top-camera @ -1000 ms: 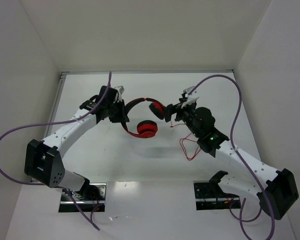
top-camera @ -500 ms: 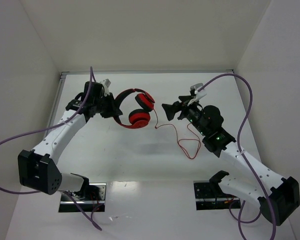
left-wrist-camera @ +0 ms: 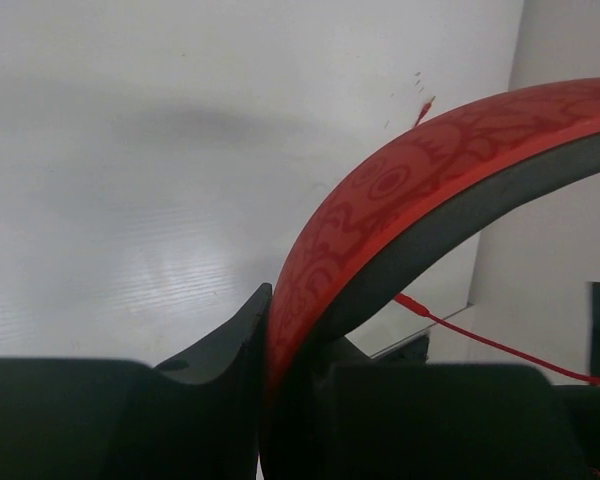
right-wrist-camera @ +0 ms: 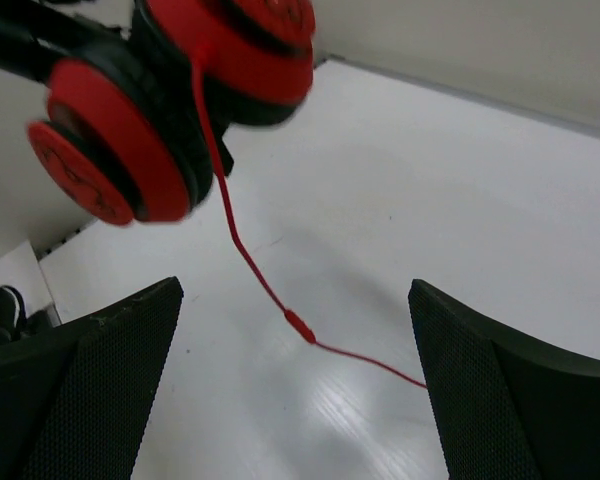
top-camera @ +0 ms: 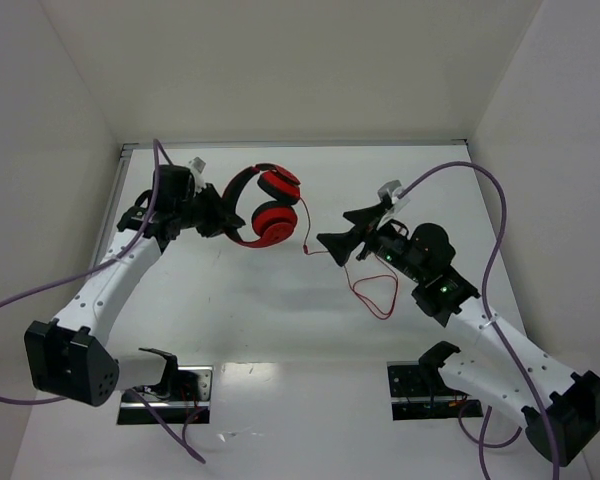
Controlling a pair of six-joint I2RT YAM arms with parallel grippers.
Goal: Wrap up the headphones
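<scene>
My right gripper should move on toward the red cable [right-wrist-camera: 255, 271], which runs free between its open fingers, before they close just past the inline lump.
The red and black headphones [top-camera: 268, 207] hang above the table at the back centre-left. My left gripper [top-camera: 218, 217] is shut on their headband [left-wrist-camera: 400, 200], which runs up and right from between the jaws in the left wrist view. The two red ear cups [right-wrist-camera: 180, 90] sit close together. The thin red cable [top-camera: 365, 285] drops from a cup, passes an inline lump [right-wrist-camera: 300, 327] and loops on the table. My right gripper [top-camera: 332, 228] is open and empty, just right of the cups, with the cable [right-wrist-camera: 240, 250] between its fingers but not touching them.
Thick purple robot cables [top-camera: 480, 190] arc over both arms. White walls close the table at the back and both sides. Two black base mounts [top-camera: 430, 385] sit at the near edge.
My left gripper has carried the headphones up and to the left, away from the right arm. My right gripper has let go of the ear cup, opened wide and drawn back slightly.
</scene>
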